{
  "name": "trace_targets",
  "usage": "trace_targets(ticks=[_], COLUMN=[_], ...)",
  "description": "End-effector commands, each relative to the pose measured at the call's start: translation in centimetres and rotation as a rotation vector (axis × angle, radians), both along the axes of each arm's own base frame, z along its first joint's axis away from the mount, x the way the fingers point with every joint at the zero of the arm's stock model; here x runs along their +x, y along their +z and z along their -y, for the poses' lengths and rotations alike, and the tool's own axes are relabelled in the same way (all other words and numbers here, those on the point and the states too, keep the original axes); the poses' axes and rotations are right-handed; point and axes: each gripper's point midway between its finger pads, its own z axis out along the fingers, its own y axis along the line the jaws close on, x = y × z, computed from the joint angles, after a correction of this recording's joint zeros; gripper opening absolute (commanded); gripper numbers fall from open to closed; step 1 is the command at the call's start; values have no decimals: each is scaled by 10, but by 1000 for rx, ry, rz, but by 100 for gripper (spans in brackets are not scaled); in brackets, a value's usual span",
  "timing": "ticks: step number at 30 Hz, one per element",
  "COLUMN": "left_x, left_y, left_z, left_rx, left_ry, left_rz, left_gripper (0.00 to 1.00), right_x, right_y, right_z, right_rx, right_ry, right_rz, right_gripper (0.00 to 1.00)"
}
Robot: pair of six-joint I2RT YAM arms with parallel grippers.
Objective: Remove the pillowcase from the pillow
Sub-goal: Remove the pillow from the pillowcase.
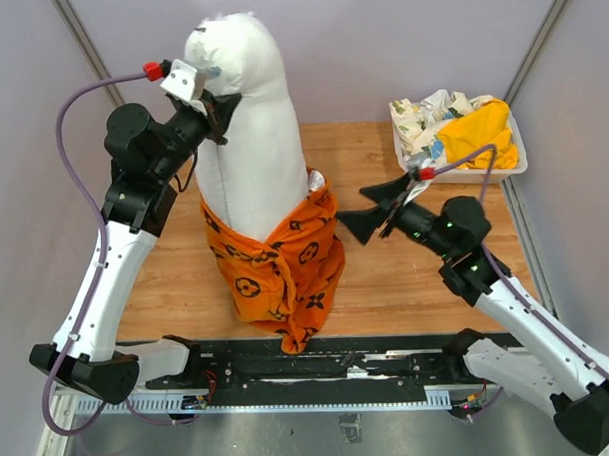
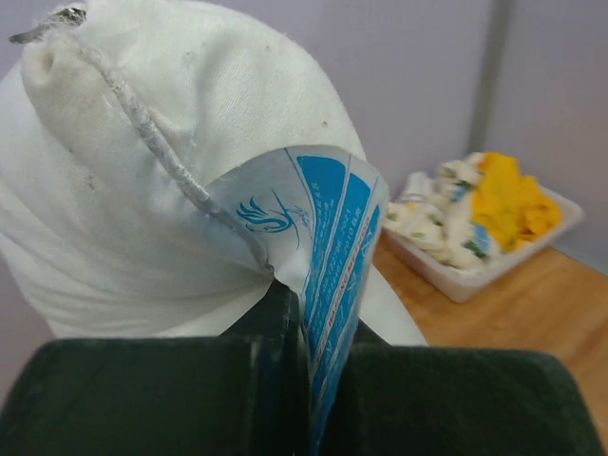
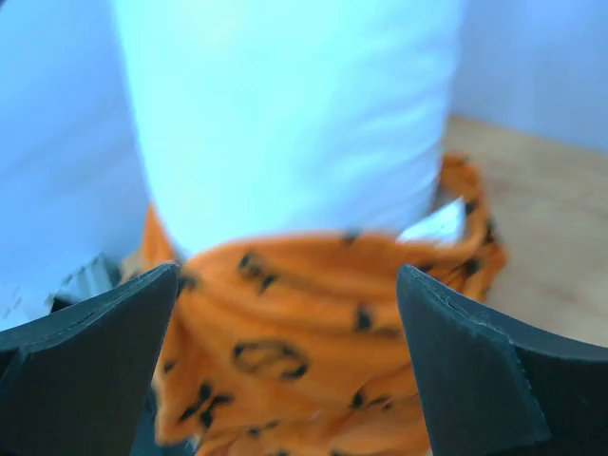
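Observation:
The pillowcase is around the pillow's lower end (image 1: 255,238), so the robot's left gripper should turn the pillow to let the right gripper hold the pillowcase's rim (image 1: 327,200) before the robot lifts.
The white pillow (image 1: 249,130) stands upright, held up near its top by my left gripper (image 1: 217,116). In the left wrist view the gripper (image 2: 318,380) is shut on the pillow's (image 2: 142,171) blue and white label (image 2: 328,237) at the seam. The orange pillowcase (image 1: 281,264) with black motifs is bunched around the pillow's lower end and hangs to the table's front edge. My right gripper (image 1: 374,211) is open and empty, just right of the pillowcase. In the right wrist view the pillowcase (image 3: 294,351) lies ahead between the spread fingers (image 3: 475,370), below the pillow (image 3: 285,104).
A white tray (image 1: 512,166) at the back right holds a yellow cloth (image 1: 476,132) and a white floral-print cloth (image 1: 426,114); it also shows in the left wrist view (image 2: 456,280). Grey walls enclose the wooden table (image 1: 406,274). A black rail (image 1: 289,364) runs along the near edge.

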Motion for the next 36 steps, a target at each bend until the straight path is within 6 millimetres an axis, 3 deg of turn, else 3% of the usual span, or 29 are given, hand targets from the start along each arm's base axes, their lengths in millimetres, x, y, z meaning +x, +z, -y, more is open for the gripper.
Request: trace_targets(ticks=[1,6,8,11,14,20,23,27,28,32,36], left_x=[-89,-129,-148,-177,-181,-168,-160,-149,-148,-146,-144], left_y=[36,46,49,55,55,61,65,70,71,70,75], left_z=[77,80,73,64,61,61,61,59,58,55,48], left_rx=[129,202,227,280,278,237,200,158,155,144,111], left_ry=[-649,-861,-955,-1058,-1095,-1063,-1029,-988,-981,-957,-903], left_rz=[272,334,360,434,391,383,391,386,387,391,416], left_gripper=[0,0,0,0,0,0,0,0,0,0,0], right_x=[29,93,110,124,129,114,93,64,57,38,28], right_y=[35,18,19,17,4,-43,-70,-122,-133,-165,-195], right_z=[34,99,114,106,85,26,-12,-38,-42,-46,-44], right_rx=[164,424,524,555,519,351,270,179,175,159,97], right_ry=[-34,-181,-166,-100,-50,9,70,101,116,149,137], right_rz=[-13,-177,-178,-179,-201,-290,-343,-463,-489,-571,-638], right_gripper=[98,98,98,99,99,99,97,91,88,51,33])
